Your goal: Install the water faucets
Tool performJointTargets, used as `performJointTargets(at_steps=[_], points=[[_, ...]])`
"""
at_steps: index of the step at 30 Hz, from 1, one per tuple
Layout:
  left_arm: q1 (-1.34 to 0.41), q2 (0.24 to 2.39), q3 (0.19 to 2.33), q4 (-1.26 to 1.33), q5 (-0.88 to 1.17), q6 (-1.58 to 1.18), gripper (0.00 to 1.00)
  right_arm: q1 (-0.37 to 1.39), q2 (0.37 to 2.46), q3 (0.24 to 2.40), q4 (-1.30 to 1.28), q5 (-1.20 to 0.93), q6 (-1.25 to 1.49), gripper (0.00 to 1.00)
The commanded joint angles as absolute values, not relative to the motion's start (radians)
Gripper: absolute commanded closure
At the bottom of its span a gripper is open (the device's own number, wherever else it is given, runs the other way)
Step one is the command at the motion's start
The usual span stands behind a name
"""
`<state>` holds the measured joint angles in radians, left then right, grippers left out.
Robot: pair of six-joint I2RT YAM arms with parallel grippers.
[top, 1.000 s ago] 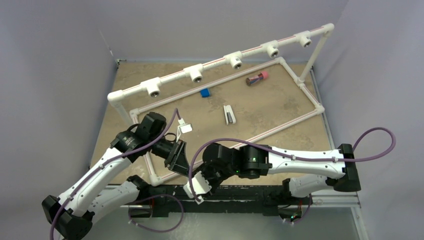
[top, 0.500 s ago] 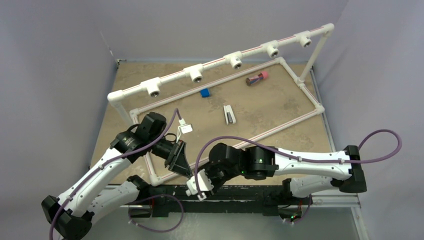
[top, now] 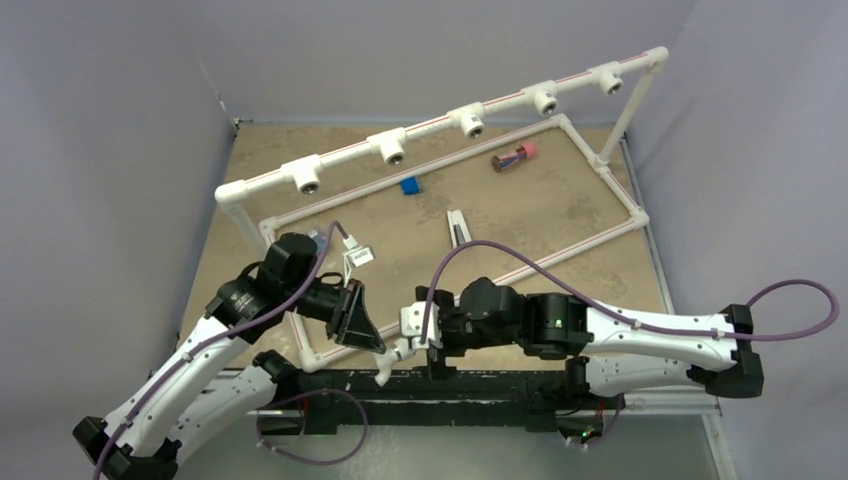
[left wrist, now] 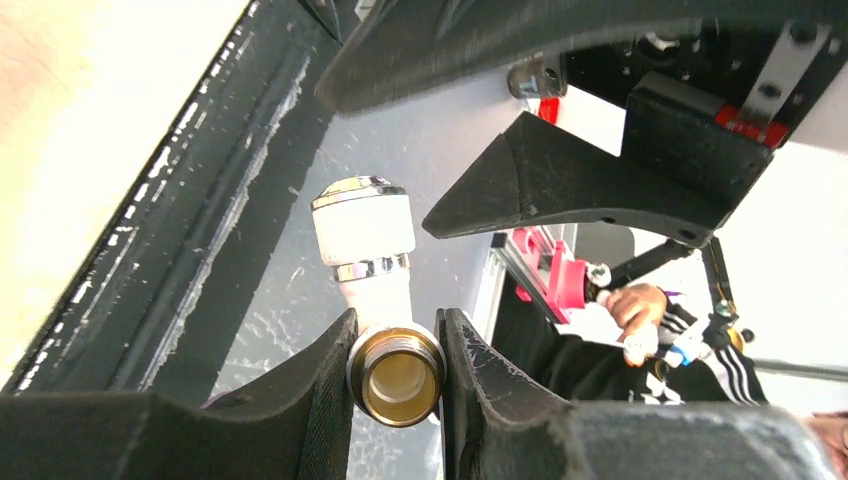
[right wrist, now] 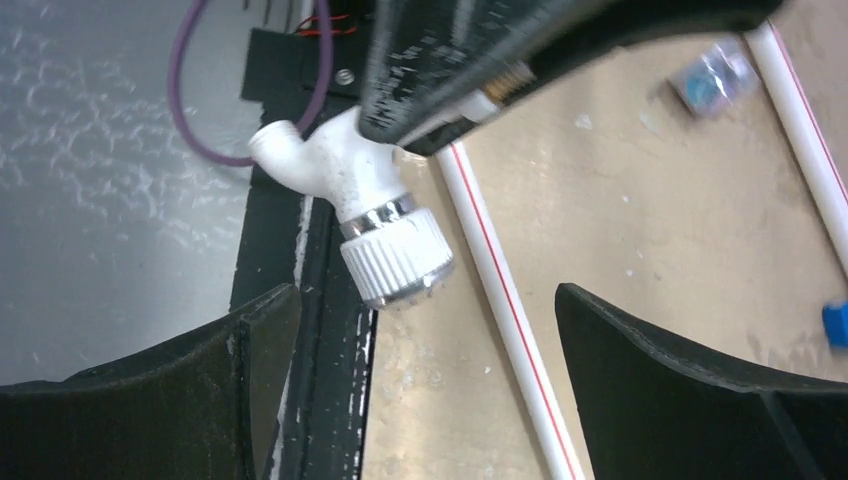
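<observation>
My left gripper should turn the faucet's knob up before my right gripper takes the spout, because the knob faces my right gripper and the faucet's spout points away.
A white water faucet with a ribbed round knob hangs over the table's near edge, its brass-coloured threaded end facing the left wrist camera. My left gripper is shut on that threaded end, one pad on each side. From above, the faucet shows below the left gripper. My right gripper stands open just short of the knob, and nothing sits between its fingers. In that view the faucet juts from the left gripper's fingers. The right gripper faces the faucet from the right.
A raised white pipe rail carries several T-fittings with empty sockets. A floor pipe frame bounds the brown mat. On it lie a blue block, a brown and pink cylinder and a white-and-black piece. The black base rail runs along the near edge.
My right gripper has opened and let go of the faucet, drawing back to the right. The left gripper has shut on the threaded end and now holds it alone.
</observation>
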<state>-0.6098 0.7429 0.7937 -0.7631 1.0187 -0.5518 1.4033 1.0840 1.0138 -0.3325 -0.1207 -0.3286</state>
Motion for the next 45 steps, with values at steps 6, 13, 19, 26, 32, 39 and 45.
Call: performJointTargets(at_steps=[6,13,19,26,32,39,45], points=[[-0.611,0.638,0.854,-0.65,0.788,-0.677,1.0,1.381,0.932,0.905,-0.149,0.272,0.19,0.02],[-0.611,0.524,0.863,-0.525,0.583,-0.77,1.0,1.376,0.824,0.738,0.029,0.196,0.478,0.02],[-0.611,0.431,0.824,-0.402,0.497,-0.831,1.0,1.376,0.785,0.658,0.184,0.159,0.681,0.06],[-0.611,0.377,0.797,-0.272,0.466,-0.89,1.0,1.376,0.82,0.662,0.36,0.088,0.749,0.05],[-0.611,0.312,0.691,-0.083,0.481,-1.005,1.0,1.376,0.856,0.685,0.517,0.099,0.716,0.09],[-0.611,0.24,0.583,0.175,0.5,-1.093,1.0,1.376,0.917,0.721,0.685,0.129,0.729,0.15],[-0.611,0.244,0.568,0.311,0.531,-1.114,1.0,1.376,0.976,0.755,0.796,0.092,0.733,0.2]])
